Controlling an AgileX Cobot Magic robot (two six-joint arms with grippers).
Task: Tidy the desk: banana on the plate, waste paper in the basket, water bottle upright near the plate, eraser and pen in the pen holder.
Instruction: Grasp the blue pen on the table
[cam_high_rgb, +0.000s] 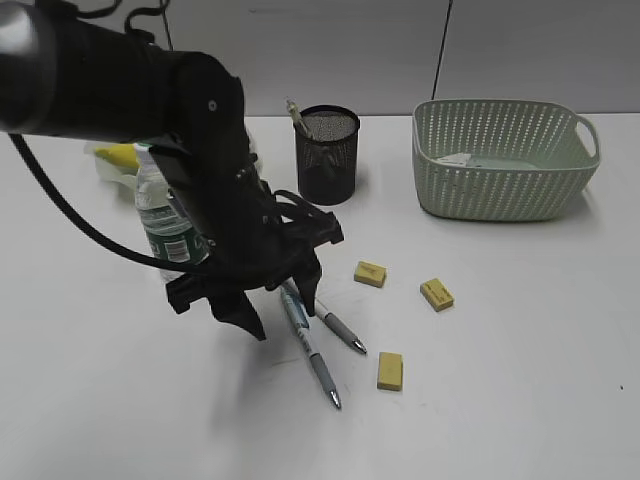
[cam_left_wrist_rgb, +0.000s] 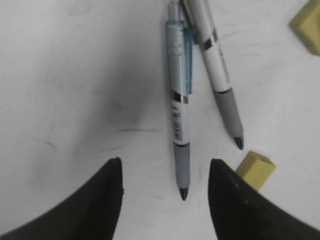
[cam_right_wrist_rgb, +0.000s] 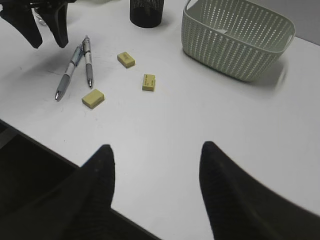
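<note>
The clear blue pen (cam_high_rgb: 311, 348) will come up by itself when I lift it, because the clip end (cam_left_wrist_rgb: 178, 40) lies uncovered next to the white pen.
My left gripper (cam_high_rgb: 283, 310) is open and empty, hovering low over two pens on the desk (cam_high_rgb: 520, 380). In the left wrist view its fingers (cam_left_wrist_rgb: 166, 161) straddle the tip of the blue pen (cam_left_wrist_rgb: 179, 115); the white pen (cam_left_wrist_rgb: 220, 80) lies just right of it. Three yellow erasers (cam_high_rgb: 370, 273) (cam_high_rgb: 436, 294) (cam_high_rgb: 390, 370) lie loose nearby. The pen holder (cam_high_rgb: 327, 155) stands behind with one pen in it. The water bottle (cam_high_rgb: 165, 215) stands upright by the banana (cam_high_rgb: 115, 155); the plate is mostly hidden by the arm. My right gripper (cam_right_wrist_rgb: 156, 146) is open and empty above the desk's front.
The basket (cam_high_rgb: 505, 160) stands at the back right with something pale inside that may be the waste paper (cam_high_rgb: 468, 160). The left arm's bulk covers the desk's left middle. In the right wrist view the desk's front edge (cam_right_wrist_rgb: 60, 155) runs just left of my right gripper.
</note>
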